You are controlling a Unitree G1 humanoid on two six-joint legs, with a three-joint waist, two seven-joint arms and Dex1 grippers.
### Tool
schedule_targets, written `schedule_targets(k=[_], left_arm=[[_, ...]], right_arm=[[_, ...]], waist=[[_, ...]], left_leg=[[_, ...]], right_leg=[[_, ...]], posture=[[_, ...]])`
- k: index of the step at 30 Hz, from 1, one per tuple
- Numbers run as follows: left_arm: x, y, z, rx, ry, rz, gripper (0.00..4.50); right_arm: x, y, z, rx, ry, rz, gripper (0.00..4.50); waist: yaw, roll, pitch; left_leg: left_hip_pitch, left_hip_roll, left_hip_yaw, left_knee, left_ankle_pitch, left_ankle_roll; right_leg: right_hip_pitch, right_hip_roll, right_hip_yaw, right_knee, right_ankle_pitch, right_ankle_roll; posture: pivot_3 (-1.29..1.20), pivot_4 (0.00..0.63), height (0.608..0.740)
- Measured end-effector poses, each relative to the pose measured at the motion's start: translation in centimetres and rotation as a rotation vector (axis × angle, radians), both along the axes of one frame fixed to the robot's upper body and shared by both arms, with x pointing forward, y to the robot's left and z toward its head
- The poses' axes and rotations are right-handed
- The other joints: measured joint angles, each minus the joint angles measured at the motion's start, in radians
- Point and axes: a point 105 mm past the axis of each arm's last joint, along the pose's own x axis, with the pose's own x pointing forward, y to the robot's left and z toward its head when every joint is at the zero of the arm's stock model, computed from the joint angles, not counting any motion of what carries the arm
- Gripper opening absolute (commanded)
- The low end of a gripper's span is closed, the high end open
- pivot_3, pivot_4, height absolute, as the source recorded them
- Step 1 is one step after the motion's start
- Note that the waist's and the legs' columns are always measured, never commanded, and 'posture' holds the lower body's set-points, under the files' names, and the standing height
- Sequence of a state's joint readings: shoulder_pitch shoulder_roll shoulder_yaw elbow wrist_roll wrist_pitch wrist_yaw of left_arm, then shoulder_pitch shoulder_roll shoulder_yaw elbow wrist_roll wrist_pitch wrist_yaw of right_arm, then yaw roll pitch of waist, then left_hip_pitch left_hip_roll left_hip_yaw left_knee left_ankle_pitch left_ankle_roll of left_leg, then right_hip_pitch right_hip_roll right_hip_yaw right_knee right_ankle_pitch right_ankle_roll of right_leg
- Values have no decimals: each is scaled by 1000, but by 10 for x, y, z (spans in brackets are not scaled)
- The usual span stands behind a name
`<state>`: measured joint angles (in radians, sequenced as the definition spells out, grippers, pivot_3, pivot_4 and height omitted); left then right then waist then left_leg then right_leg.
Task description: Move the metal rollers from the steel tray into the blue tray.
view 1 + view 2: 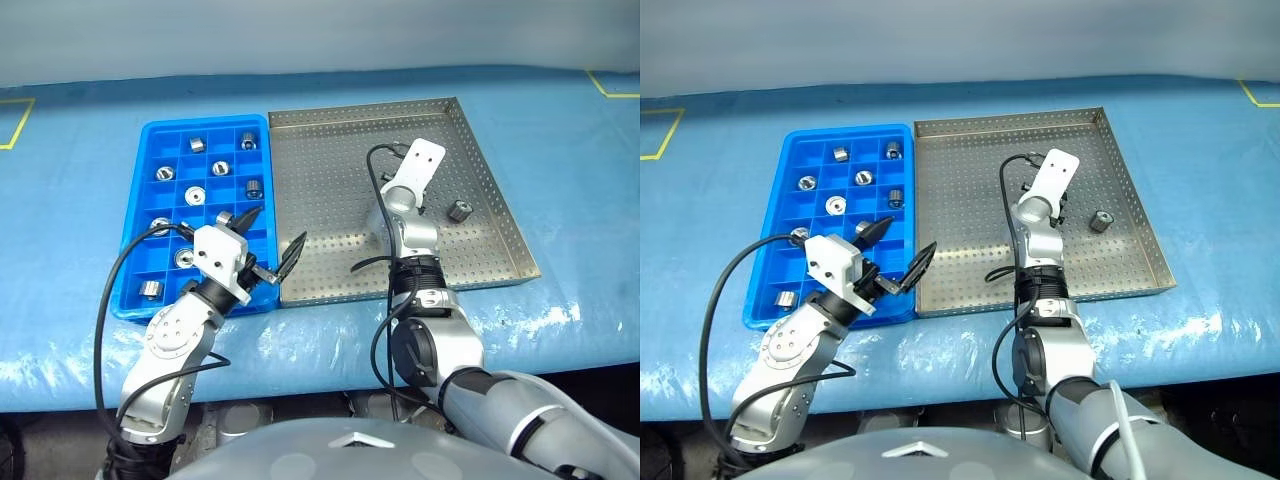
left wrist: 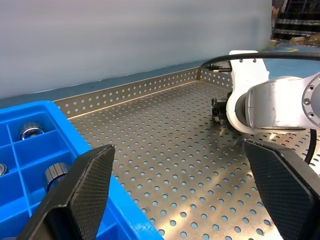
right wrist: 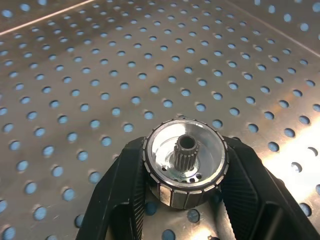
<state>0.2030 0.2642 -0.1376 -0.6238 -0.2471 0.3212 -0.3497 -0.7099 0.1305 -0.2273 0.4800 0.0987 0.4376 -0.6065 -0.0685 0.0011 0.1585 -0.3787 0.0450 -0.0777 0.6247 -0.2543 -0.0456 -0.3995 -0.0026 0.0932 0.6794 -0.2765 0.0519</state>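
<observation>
My left gripper is hovering over the blue tray's front compartments (image 1: 258,243) next to the steel tray. It should move back out of the way before my right gripper puts its metal roller there.
The steel tray (image 1: 330,170) lies right of the blue tray (image 1: 150,130), their long sides touching. Several metal rollers (image 1: 196,195) sit in the blue tray's compartments. My right gripper (image 3: 184,167) is low over the middle of the steel tray, shut on a metal roller (image 3: 185,165) that stands hollow end up on the perforated floor. In the eye views the hand's white bracket (image 1: 418,165) hides that roller. Another roller (image 1: 459,210) lies just right of that hand. My left gripper (image 1: 281,224) hovers open and empty over the seam between the two trays, near their front ends.
Both trays rest on a table under a blue cover (image 1: 560,130). Yellow tape marks (image 1: 612,88) show at its far corners. The steel tray's raised rim (image 1: 497,180) runs close to the right of the loose roller. Black cables (image 1: 375,165) loop from both wrists.
</observation>
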Motion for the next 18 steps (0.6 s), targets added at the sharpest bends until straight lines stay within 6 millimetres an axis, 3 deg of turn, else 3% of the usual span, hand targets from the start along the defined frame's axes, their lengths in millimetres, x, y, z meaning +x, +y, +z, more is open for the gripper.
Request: schedule_targets(k=[3, 7, 10, 13, 18], left_arm=[[0, 2, -1, -9, 2, 20, 4500], [2, 21, 0, -16, -12, 131, 4500], [-1, 37, -5, -7, 1, 204, 4500], [-11, 55, -10, 8, 13, 280, 4500], [-32, 71, -10, 27, 25, 339, 4500]], right_arm=[[-1, 20, 19, -43, -61, 140, 1724], [-14, 93, 63, -110, -193, 596, 1724], [-32, 129, 79, -141, -234, 896, 1724], [-50, 151, 79, -167, -210, 1118, 1724], [-68, 167, 57, -251, -98, 1321, 1724]], waist=[[-1, 0, 0], [3, 0, 0], [14, 0, 0], [30, 0, 1], [45, -1, 1]], left_leg=[[0, 0, 0, -1, 0, 0], [0, 1, -2, -1, 0, 0], [0, 1, -2, -1, 0, 0], [0, 0, -1, -1, 0, 0], [0, 1, -1, -1, 0, 0]], right_leg=[[-1, 0, 0, 0, 0, 0], [-1, 2, -1, 0, 0, 0], [0, 1, -1, -1, 0, 0], [0, 0, -1, -2, 0, 0], [0, 0, -2, -2, 0, 0]], posture=[[59, 150, 740], [86, 150, 740], [106, 150, 740], [142, 150, 740], [181, 150, 740]])
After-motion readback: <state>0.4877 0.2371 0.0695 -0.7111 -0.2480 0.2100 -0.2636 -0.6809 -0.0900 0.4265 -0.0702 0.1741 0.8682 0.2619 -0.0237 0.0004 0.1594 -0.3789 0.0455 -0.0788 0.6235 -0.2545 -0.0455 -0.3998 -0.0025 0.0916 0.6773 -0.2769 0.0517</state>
